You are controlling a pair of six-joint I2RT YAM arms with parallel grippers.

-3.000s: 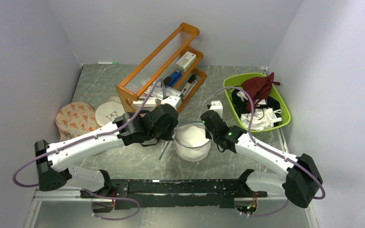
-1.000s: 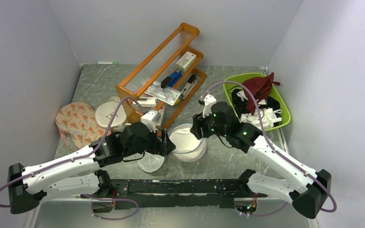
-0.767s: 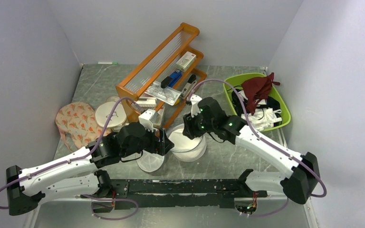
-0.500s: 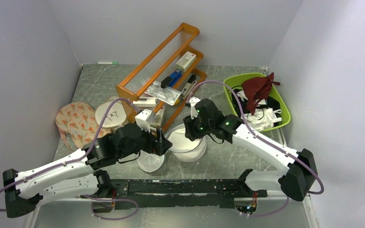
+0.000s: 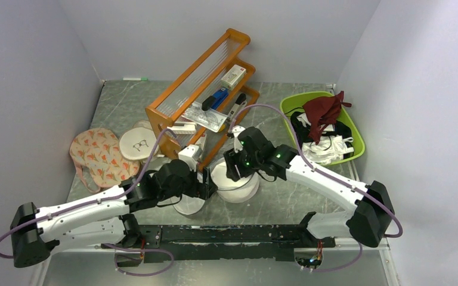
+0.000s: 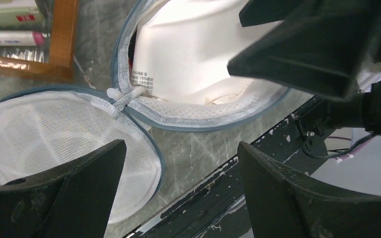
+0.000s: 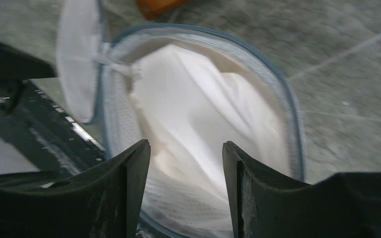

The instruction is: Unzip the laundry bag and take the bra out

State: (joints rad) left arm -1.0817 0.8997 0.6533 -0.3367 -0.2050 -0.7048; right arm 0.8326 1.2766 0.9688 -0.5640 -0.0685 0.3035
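Observation:
The white fabric's middle [image 7: 181,116] is flat under my right gripper, so I'll move to its raised fold [image 7: 228,101] by the laundry bag's rim, pinch there and lift it out.
The laundry bag lies unzipped in two halves at the table's front middle. Its flat lid half [image 5: 189,204] [image 6: 54,134] [image 7: 79,64] is joined by a hinge strap to the bowl half [image 5: 241,192] [image 6: 203,116] [image 7: 283,94]. White padded fabric [image 6: 188,54] [image 7: 198,109] with a printed label fills the bowl half. It is the bra. My left gripper [image 5: 206,185] [image 6: 181,193] is open, above both halves. My right gripper [image 5: 234,170] [image 7: 186,183] hangs open just above the white fabric, with nothing between its fingers.
An orange rack [image 5: 203,89] with small items stands behind the bag. A green bin [image 5: 349,154] of clothes is at the right. A floral pad [image 5: 98,156] and a flat white round case [image 5: 138,143] lie at the left. A black rail [image 5: 226,235] runs along the near edge.
The bag was already open three seconds ago, its lid half tipped up on edge; now the lid half lies flat. In the last second my right gripper slid left over the bowl half, and my left gripper moved down.

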